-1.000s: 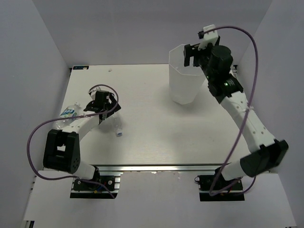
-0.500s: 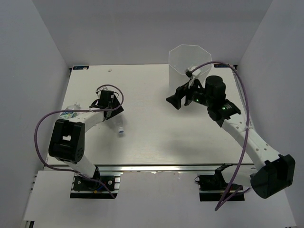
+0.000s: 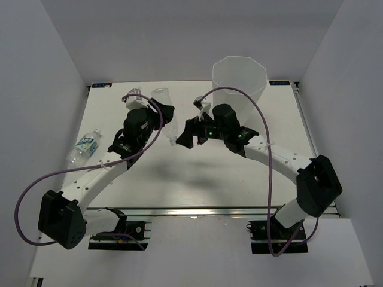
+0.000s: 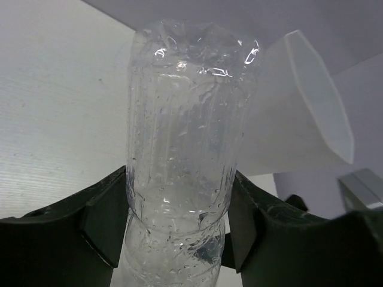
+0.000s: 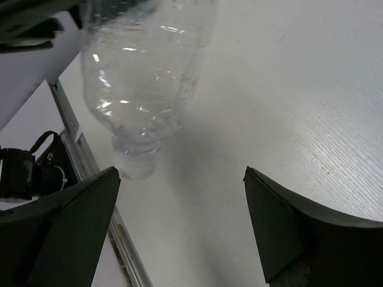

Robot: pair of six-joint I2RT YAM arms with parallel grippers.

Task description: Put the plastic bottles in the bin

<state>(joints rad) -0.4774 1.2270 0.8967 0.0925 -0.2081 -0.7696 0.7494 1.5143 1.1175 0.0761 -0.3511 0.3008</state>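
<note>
Next, I hand over the clear bottle with my left gripper and then get the blue-labelled bottle (image 3: 85, 148) with it, because the bin (image 3: 239, 89) stands beyond my right gripper, far from my left gripper.
My left gripper (image 3: 163, 115) is shut on an unlabelled clear plastic bottle (image 3: 166, 113) and holds it in the air above the table's middle, cap end down. In the left wrist view the bottle (image 4: 182, 137) fills the gap between the black fingers (image 4: 105, 221). My right gripper (image 3: 184, 136) stands open just right of the bottle's cap, holding nothing. Its wrist view shows the bottle (image 5: 143, 78) hanging up and to the left of its fingers (image 5: 78, 227). A second bottle with a blue label (image 3: 85, 145) lies at the table's left edge. The white bin (image 3: 239, 84) stands at the back right.
The white bin (image 4: 299, 119) lies beyond the held bottle in the left wrist view. An aluminium rail (image 3: 197, 210) runs along the table's near edge. White walls close in the left, right and back sides. Purple cables loop from both arms.
My left gripper has shut on the unlabelled bottle and lifted it from the table's left towards the middle. My right arm has swung from over the bin leftwards to beside the bottle.
</note>
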